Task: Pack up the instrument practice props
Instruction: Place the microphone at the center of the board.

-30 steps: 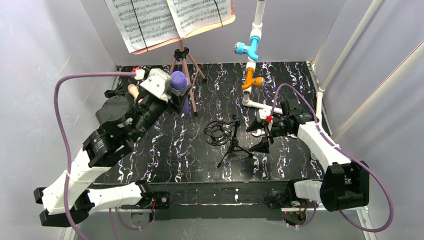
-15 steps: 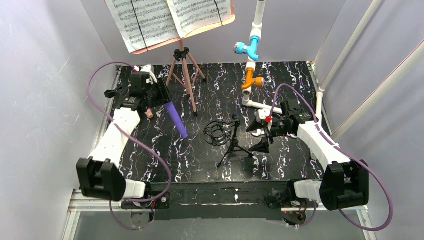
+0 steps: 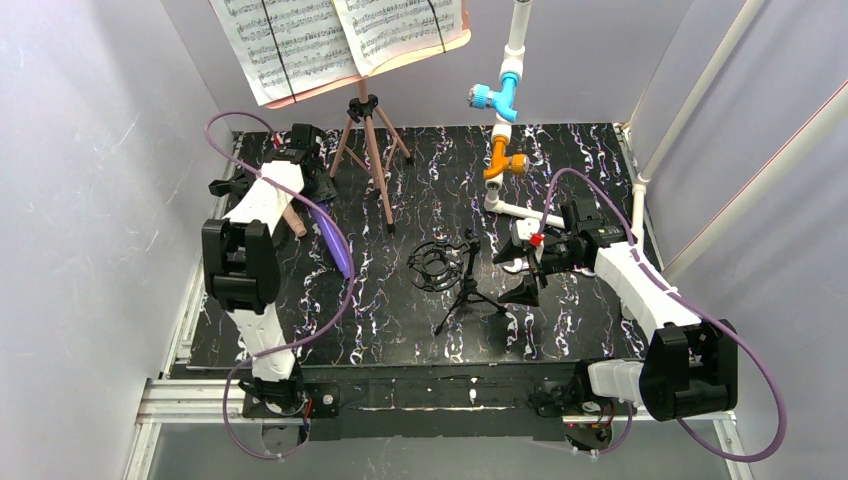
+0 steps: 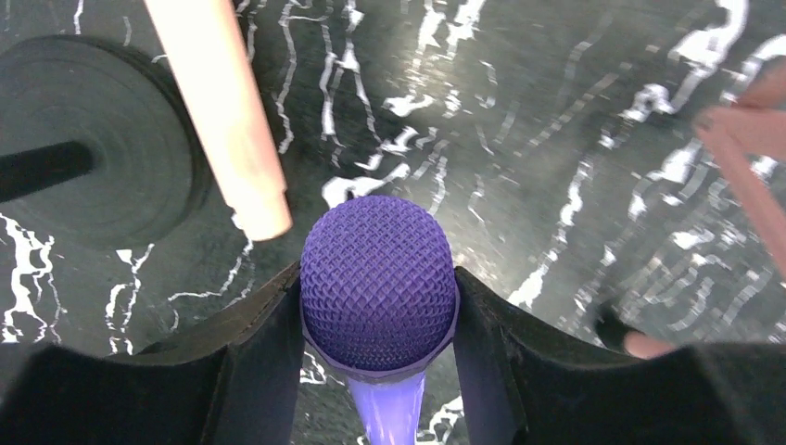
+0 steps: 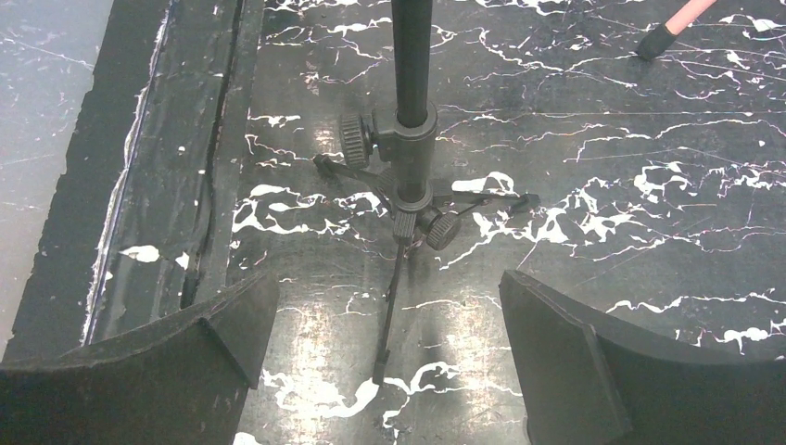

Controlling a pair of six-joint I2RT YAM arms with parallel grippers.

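Note:
The purple microphone's handle (image 3: 334,242) is slanted alongside the peach microphone, so my left gripper keeps lowering the mesh head close beside the peach microphone and lets go there.
My left gripper (image 3: 312,190) is shut on the mesh head of the purple microphone (image 4: 378,283), whose handle (image 3: 338,250) slants toward the table's middle. The peach microphone (image 4: 222,111) lies just left of it, also seen from above as a peach microphone (image 3: 294,222). A black mic holder (image 3: 437,265) on a small tripod (image 5: 408,158) stands mid-table. My right gripper (image 5: 389,352) is open just right of that tripod, low over the table, with nothing between its fingers. The salmon-pink music rest (image 3: 370,140) stands at the back on tripod legs and carries white music sheets (image 3: 330,40).
A white pipe with blue and orange valves (image 3: 500,125) rises at the back right. A black round base (image 4: 83,158) sits at the far left by the peach microphone. One pink tripod leg (image 4: 741,139) stands close to the right of my left gripper. Walls enclose the table.
My left arm has come down and in from the far left and lowered the purple microphone beside the peach one. The right arm has not moved.

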